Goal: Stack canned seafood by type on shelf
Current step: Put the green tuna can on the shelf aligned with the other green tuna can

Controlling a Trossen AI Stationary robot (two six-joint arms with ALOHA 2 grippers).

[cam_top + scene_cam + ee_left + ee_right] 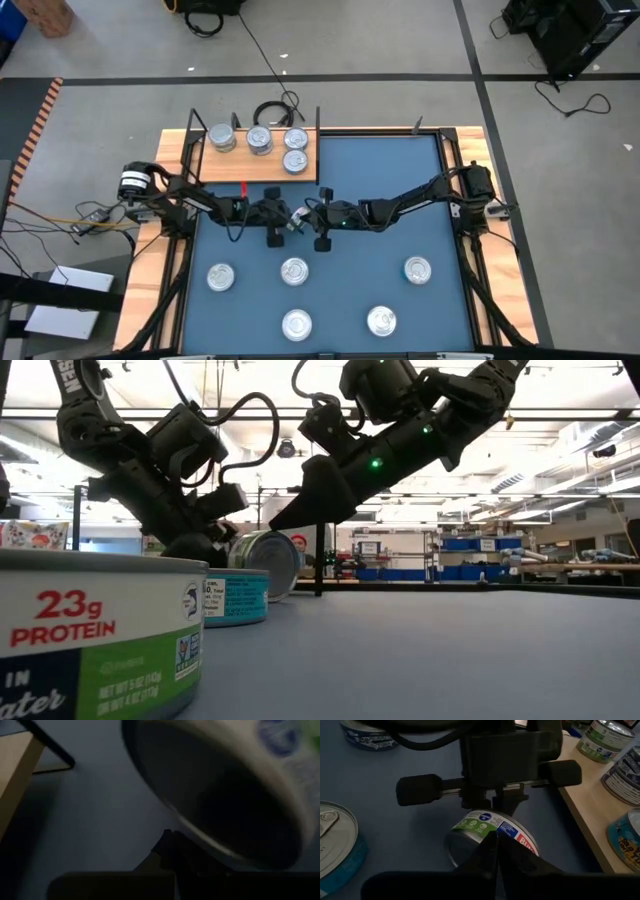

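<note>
The tilted tin's flat side (220,795) points at my left gripper's shut fingers, so my left gripper should swing round to the tin's label side (479,823) and clasp both flat sides.
One silver tin (297,213) rests tipped up on the blue mat, between my two grippers. In the low view the tin (268,565) is tipped on edge, its lower edge on the mat. My left gripper (284,213) is shut against it from the table's left. My right gripper (311,214) faces it from the right, its fingers (487,857) shut, with their tips at the tin's label wall (485,822). The wooden shelf (225,165) lies at the far left with several tins (260,140) standing on it. My left gripper props the tin with its shut fingers (504,802) at the edge turned toward it (495,815), slanting down from the table's left. The tin is tilted on edge, one flat face (225,805) toward my left wrist. Whether my right gripper touches the tin I cannot tell.
Several more tins stand on the blue mat (400,170) nearer the front: (220,277), (294,270), (417,269), (296,324), (381,320). Two of them loom close in the low view (90,640) (235,597). A small red thing (244,188) is on my left arm, near the shelf's near edge.
</note>
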